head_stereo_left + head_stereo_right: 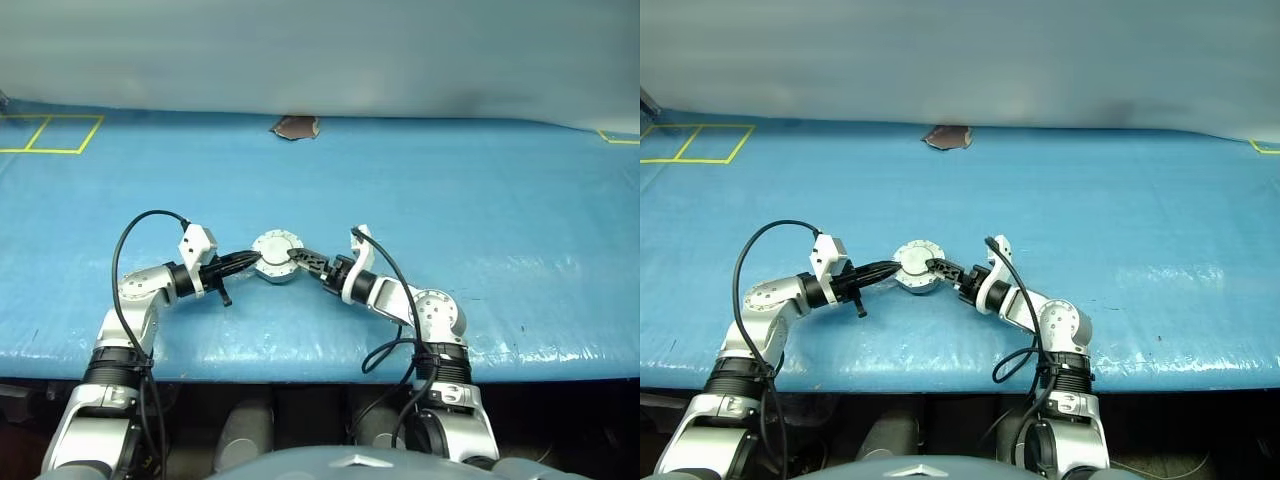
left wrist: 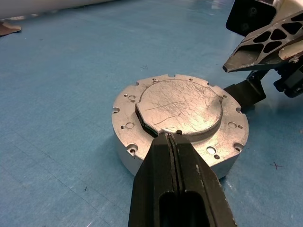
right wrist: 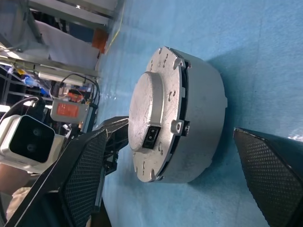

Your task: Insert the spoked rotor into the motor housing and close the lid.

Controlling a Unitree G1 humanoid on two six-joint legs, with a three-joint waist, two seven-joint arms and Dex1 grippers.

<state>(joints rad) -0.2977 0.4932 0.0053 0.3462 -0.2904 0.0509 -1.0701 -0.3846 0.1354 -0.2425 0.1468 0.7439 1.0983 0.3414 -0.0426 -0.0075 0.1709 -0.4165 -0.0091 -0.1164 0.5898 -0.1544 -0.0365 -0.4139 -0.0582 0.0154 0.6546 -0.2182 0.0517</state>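
Observation:
My gripper will squeeze and lift the lid [image 1: 277,246], and the lid will press flush and move along with the housing, because a dark gap [image 3: 184,90] shows under the notched edge.
The motor housing [image 1: 276,262], a short round silver can, stands on the blue table with the lid [image 2: 180,106] lying flat on top of it. The lid is a notched disc with a raised round centre. The spoked rotor is hidden from view. My left gripper [image 2: 171,138] is shut, and its tips rest against the edge of the lid's raised centre on the housing's left side. My right gripper [image 3: 170,135] is open and comes in from the right, one finger above the other, with the upper fingertip reaching over the housing [image 3: 203,123]'s right rim.
The blue sheet covers the whole table [image 1: 450,200]. A brown patch [image 1: 295,127] lies at its far edge and yellow tape lines [image 1: 50,135] mark the far left. The front edge [image 1: 320,365] runs beneath the lower joints of my arms.

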